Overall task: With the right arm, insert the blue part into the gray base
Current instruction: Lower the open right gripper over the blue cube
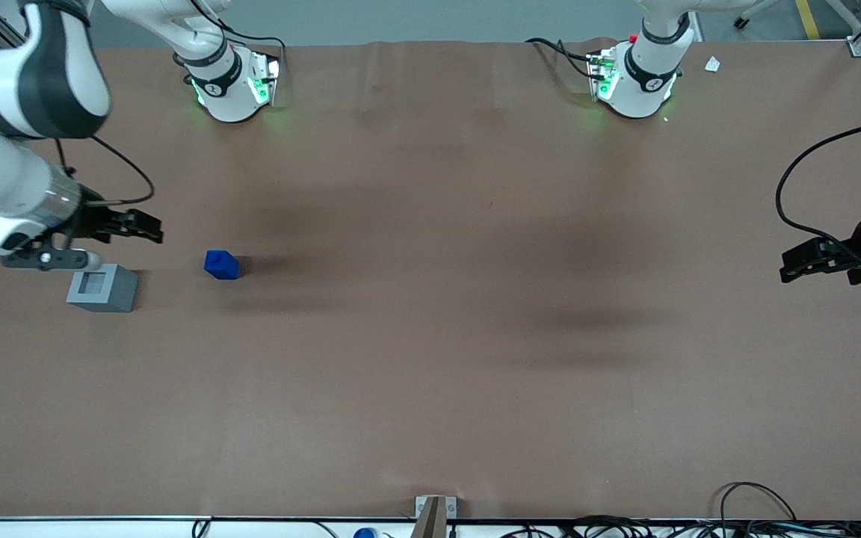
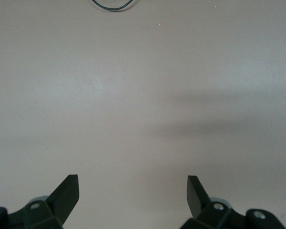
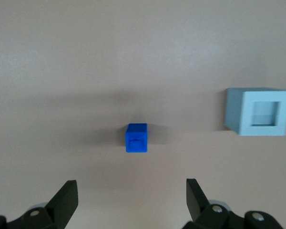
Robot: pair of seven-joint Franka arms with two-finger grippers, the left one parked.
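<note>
The gray base's square hole [image 1: 93, 283] looks shallow. The blue part [image 1: 222, 264] will still stick up above the hole's rim when I lower it into the hole.
The blue part [image 1: 222, 264] sits on the brown table toward the working arm's end. It also shows in the right wrist view [image 3: 136, 138], ahead of the open fingers. The gray base [image 1: 102, 288] stands beside it, a little nearer the front camera, with its square recess facing up; it also shows in the right wrist view [image 3: 259, 112]. My right gripper [image 1: 148, 226] is open and empty, above the table, a little farther from the front camera than the base and apart from both blocks.
The brown table cover [image 1: 430, 359] spans most of the view, with floor showing beyond its far edge. Two arm bases [image 1: 232, 82] [image 1: 636, 75] stand at the edge farthest from the front camera. Cables [image 1: 759, 515] lie along the nearest edge. A black cable loops from the working arm's wrist [image 1: 131, 175].
</note>
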